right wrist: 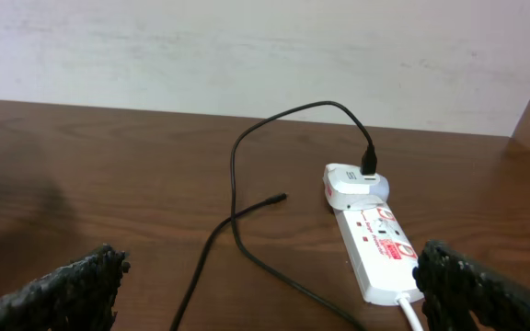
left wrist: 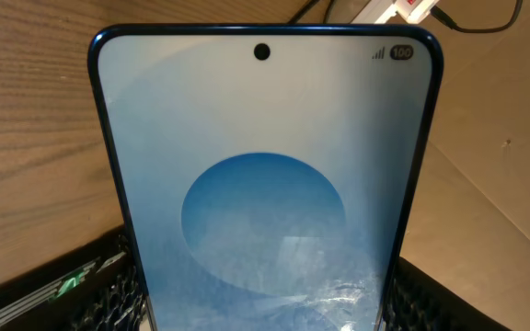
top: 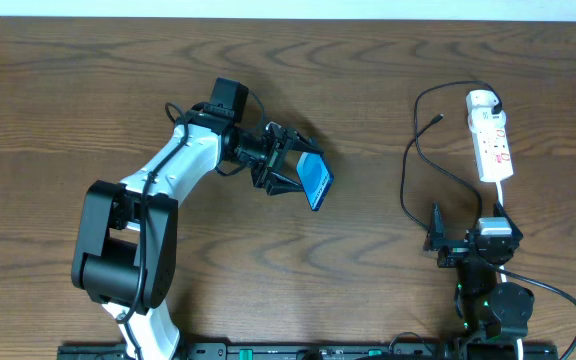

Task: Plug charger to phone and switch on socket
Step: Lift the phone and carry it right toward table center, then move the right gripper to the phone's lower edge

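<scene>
Next, my right gripper takes the phone by the lower end (top: 323, 191), because my left gripper is closed around the phone's long sides (left wrist: 265, 313) and leaves that end free.
My left gripper (top: 293, 172) is shut on the phone (top: 317, 183), holding it off the table near the middle with its blue screen tilted right. In the left wrist view the phone (left wrist: 265, 184) fills the frame, and black fingers (left wrist: 109, 290) press on both its long edges. The white socket (top: 493, 145) lies at the far right, with the white adapter (right wrist: 350, 184) at its far end. The charger, a thin black cable (top: 408, 180), loops left of it, and its small free plug (right wrist: 279, 198) lies on the wood. My right gripper (right wrist: 270, 285) stands open and empty, just short of the socket (right wrist: 375, 244).
The socket's thick white cord (top: 499, 195) runs toward my right arm's base (top: 493, 300). A pale wall (right wrist: 247, 46) closes the table's far edge. Bare brown wood (top: 88, 90) spreads across the left and between the two arms.
</scene>
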